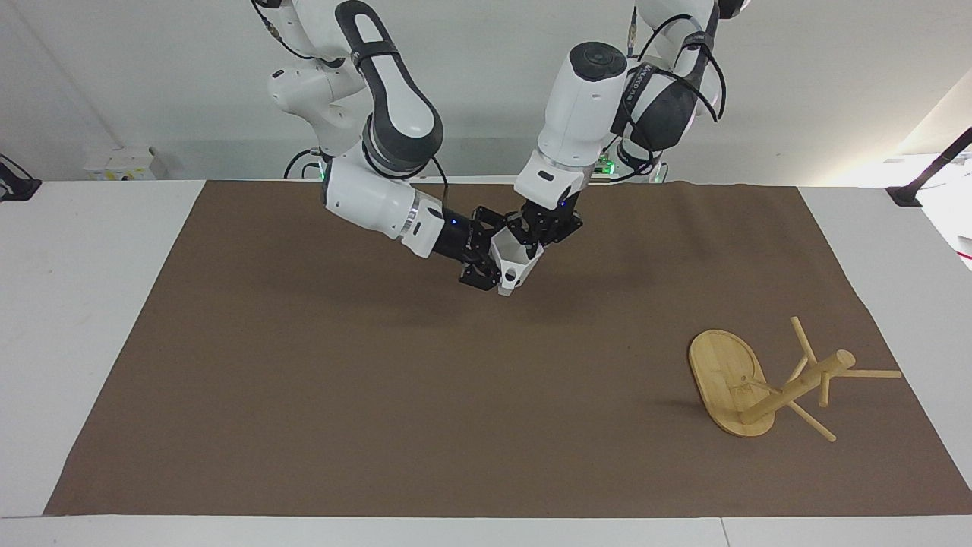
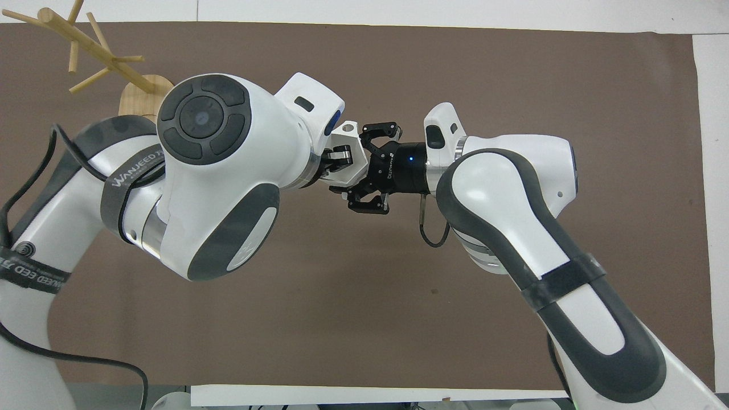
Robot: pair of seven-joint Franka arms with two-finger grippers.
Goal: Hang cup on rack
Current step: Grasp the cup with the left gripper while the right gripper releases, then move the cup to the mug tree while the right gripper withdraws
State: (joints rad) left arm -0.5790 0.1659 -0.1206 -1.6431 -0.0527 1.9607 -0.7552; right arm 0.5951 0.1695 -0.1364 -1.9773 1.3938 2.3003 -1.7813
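My right gripper should open and move away from the cup's lower part (image 1: 515, 272), which it is closed on, before my left gripper takes the cup to the rack (image 1: 802, 383).
The white faceted cup (image 1: 519, 262) hangs in the air over the mat's middle, on the robots' side of it. My right gripper (image 1: 487, 252) is shut on its lower part from the side. My left gripper (image 1: 534, 232) comes down from above and is shut on the cup's rim. The overhead view shows the cup (image 2: 348, 149) between the left gripper (image 2: 337, 157) and the right gripper (image 2: 371, 166). The bamboo rack (image 1: 793, 389) stands upright at the left arm's end of the table, its oval base (image 1: 721, 372) flat on the mat. Its pegs also show in the overhead view (image 2: 74, 40).
A brown mat (image 1: 380, 395) covers most of the white table (image 1: 91, 304). The left arm's elbow (image 2: 216, 171) hides much of the mat in the overhead view.
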